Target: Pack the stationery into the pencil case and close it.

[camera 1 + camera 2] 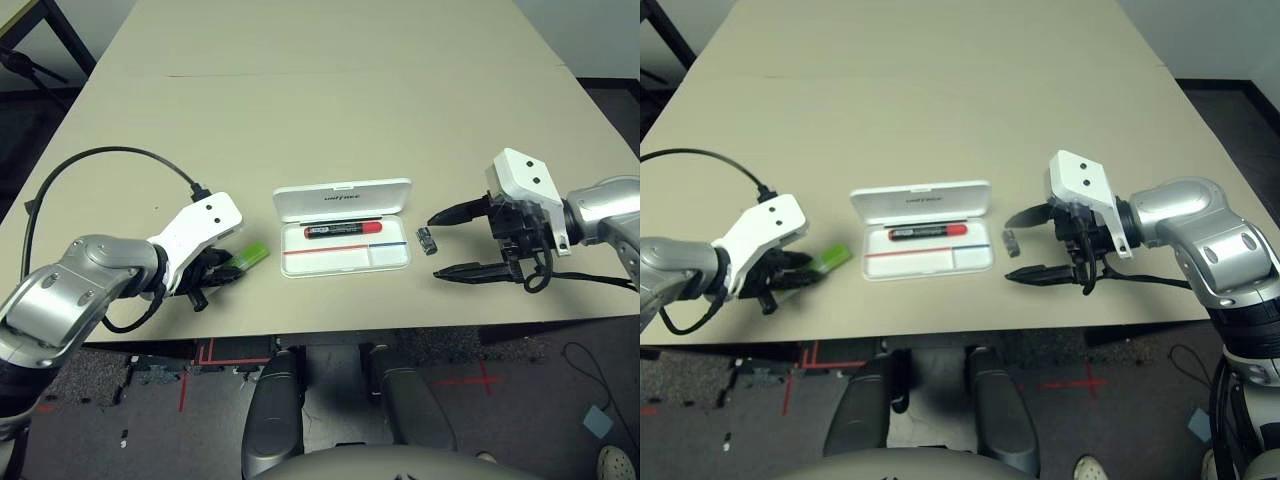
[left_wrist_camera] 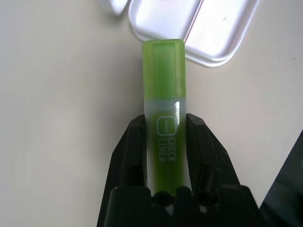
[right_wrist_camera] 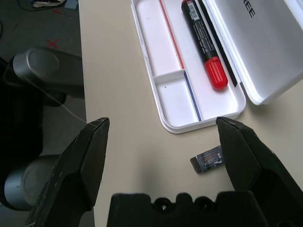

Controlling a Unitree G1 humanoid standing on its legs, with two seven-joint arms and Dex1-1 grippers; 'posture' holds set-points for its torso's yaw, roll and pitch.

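Observation:
The highlighter's green end (image 1: 254, 255) points at the case and the long front compartment (image 1: 326, 262) is empty, so my left gripper keeps going over that compartment and lets go there.
The white pencil case (image 1: 392, 262) lies open at the table's middle, its lid (image 1: 343, 198) folded back. A red and black marker (image 1: 345, 230) lies in the tray's long back compartment. To the left of the case, my left gripper (image 2: 165, 122) is shut on the white end of the light-green highlighter (image 1: 252, 254), low over the table, and the green end points at the case. A tiny grey metallic piece (image 1: 427, 240) rests on the table just right of the case. My right gripper (image 3: 163, 125) stands open beside that piece, with the piece (image 3: 207, 160) lying between its spread fingers.
A black cable (image 1: 110, 155) loops from my left wrist over the table's left part. The beige table (image 1: 330, 100) stretches far behind the case. Its front edge runs just below both grippers.

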